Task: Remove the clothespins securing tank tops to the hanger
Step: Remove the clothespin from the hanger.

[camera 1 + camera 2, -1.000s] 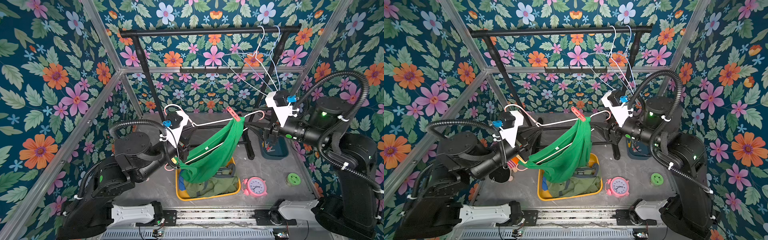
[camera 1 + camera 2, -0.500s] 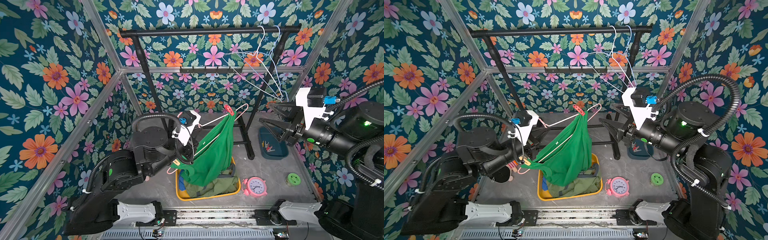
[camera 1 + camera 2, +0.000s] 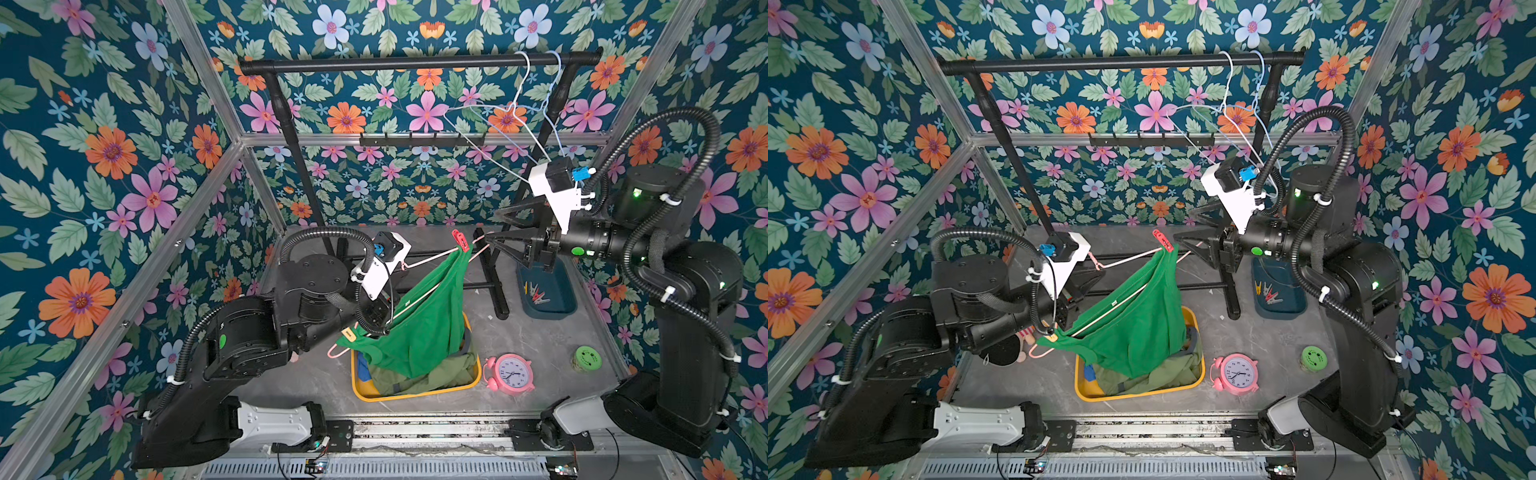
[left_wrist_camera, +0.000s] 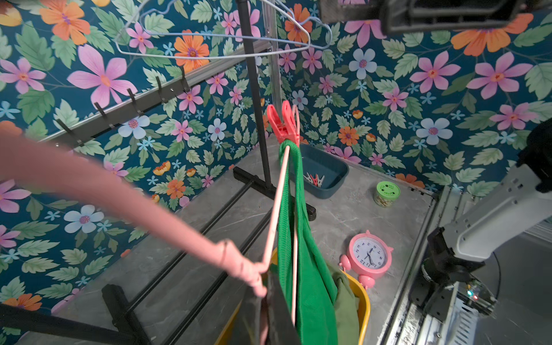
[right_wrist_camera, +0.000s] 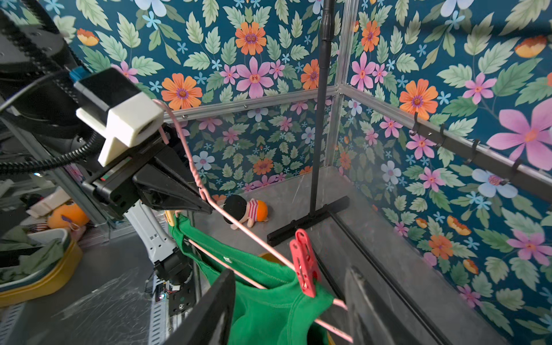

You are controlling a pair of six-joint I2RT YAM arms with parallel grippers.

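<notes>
Next, my right gripper swings round and squeezes both handles [image 4: 282, 122] before it pulls the clothespin off, because its open fingers are still short of the red clothespin [image 5: 303, 261] and not yet around its handles.
A bright green tank top [image 3: 428, 324] [image 3: 1138, 316] hangs from a pink wire hanger [image 3: 432, 254] [image 5: 239, 227], its hem in a yellow tub. A red clothespin [image 3: 460, 240] [image 3: 1163, 240] [image 4: 283, 124] [image 5: 304, 263] pins its strap at the hanger's right shoulder. A yellow clothespin [image 3: 348, 335] [image 5: 170, 218] pins the low left end. My left gripper [image 5: 204, 206] [image 4: 264, 304] is shut on the hanger's twisted neck. My right gripper [image 3: 494, 226] [image 3: 1183, 224] [image 5: 289, 270] is open, its fingers near the red clothespin without touching it.
The yellow tub [image 3: 415, 395] holds an olive top [image 3: 419, 376] and a blue one [image 3: 363, 370]. A blue tray [image 3: 561, 307] holds loose clothespins [image 3: 536, 293]. A pink clock [image 3: 509, 374], a green-lidded jar [image 3: 587, 358] and a doll [image 5: 248, 209] lie about. Empty wire hangers [image 3: 519, 112] hang on the black rack [image 3: 415, 64].
My right gripper swung away to the right, then came back to the red clothespin. My left gripper moved right with the hanger's neck, tilting the hanger.
</notes>
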